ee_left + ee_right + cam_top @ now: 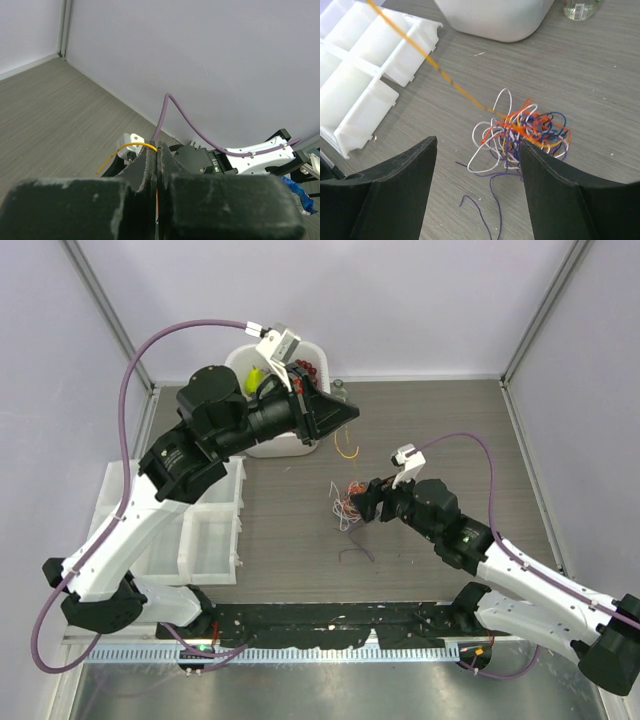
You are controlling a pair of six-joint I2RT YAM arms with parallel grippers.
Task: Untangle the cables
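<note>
I should pull the yellow-orange cable clear with my left gripper and lower it beside the white tray (283, 540), because the cable slants from that gripper down over the tangle (512, 122).
The cables (349, 503) lie as a small tangle of orange, red, purple, blue and white wires on the table; the right wrist view shows the tangle (526, 129) clearly. My left gripper (350, 416) is raised above the table, shut on a yellow-orange cable (131, 146). That cable (422, 52) runs slanting down into the tangle. My right gripper (364, 502) is open and empty, low over the table, with its fingertips (524, 150) at the tangle's near edge. A loose purple cable end (492, 200) trails out of the tangle between the jaws.
A white bin (262, 446) holding yellow and red items stands at the back, behind the left gripper. A white compartment tray (213, 532) sits at the left. A small glass bottle (338, 388) stands beside the bin.
</note>
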